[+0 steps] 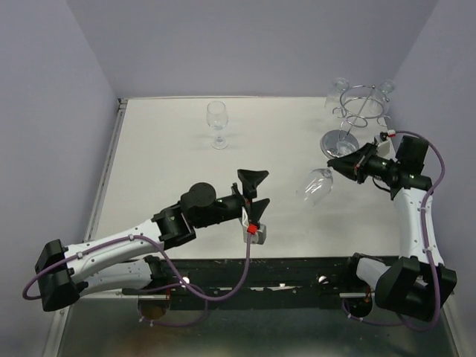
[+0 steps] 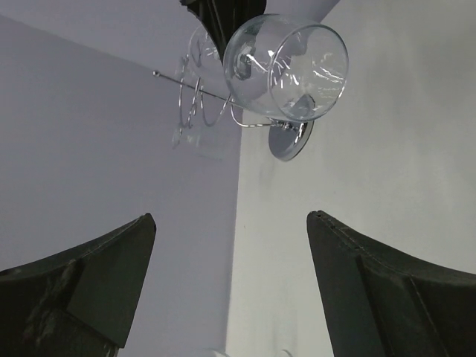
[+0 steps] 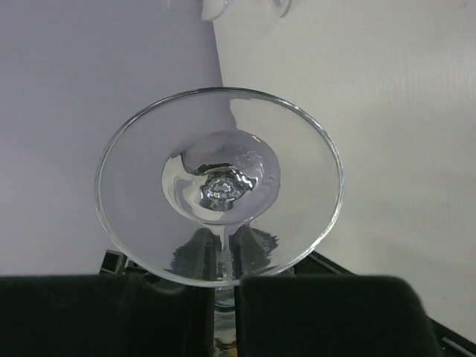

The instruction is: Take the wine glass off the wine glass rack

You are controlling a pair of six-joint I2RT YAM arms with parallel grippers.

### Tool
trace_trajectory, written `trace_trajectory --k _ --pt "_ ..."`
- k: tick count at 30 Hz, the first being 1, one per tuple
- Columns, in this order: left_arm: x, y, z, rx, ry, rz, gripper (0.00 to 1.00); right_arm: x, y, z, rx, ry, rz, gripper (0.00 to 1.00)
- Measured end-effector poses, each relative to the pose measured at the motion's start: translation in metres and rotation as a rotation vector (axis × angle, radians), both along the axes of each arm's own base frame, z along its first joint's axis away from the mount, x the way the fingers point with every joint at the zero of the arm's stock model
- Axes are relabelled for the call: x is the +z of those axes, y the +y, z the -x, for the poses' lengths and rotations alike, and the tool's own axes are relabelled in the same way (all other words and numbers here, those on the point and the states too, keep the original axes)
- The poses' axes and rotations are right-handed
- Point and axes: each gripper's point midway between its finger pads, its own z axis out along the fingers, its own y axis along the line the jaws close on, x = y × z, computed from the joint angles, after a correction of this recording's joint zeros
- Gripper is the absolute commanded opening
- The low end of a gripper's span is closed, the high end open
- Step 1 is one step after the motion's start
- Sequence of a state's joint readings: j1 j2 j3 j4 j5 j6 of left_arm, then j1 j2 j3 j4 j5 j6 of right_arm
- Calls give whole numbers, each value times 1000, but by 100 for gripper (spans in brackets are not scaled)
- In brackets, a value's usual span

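Note:
The wine glass's bowl faces the open left gripper, so the robot's right gripper should move it closer next and let go of the wine glass's stem once the left gripper holds the bowl.
The chrome wine glass rack stands at the far right of the table on its round disc base. My right gripper is shut on the stem of a clear wine glass and holds it tilted, bowl to the left, off the rack and above the table. In the right wrist view the glass shows end-on, with its stem between my shut gripper. My left gripper is open and empty at mid-table. Its wrist view shows the held glass in front of the rack, far beyond the open gripper.
Two more glasses hang on the rack's rings. Another wine glass stands upright at the back middle of the table. Grey walls close in the table at the back and both sides.

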State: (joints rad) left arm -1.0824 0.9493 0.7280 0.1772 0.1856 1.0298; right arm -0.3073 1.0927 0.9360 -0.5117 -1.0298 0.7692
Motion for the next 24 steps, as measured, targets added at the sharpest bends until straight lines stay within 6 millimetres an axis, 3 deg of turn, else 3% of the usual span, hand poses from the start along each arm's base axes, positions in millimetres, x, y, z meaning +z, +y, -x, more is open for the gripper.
trace_trajectory --k 6,17,24 --pt "-17 -22 -2 -62 -123 -30 99 -25 5 9 -42 194 -122 1" --pt "-58 -45 28 -225 -159 -65 99 -95 17 37 -72 487 -245 1" --pt "-78 -61 35 -285 -116 -95 99 -109 21 46 -66 538 -272 1"
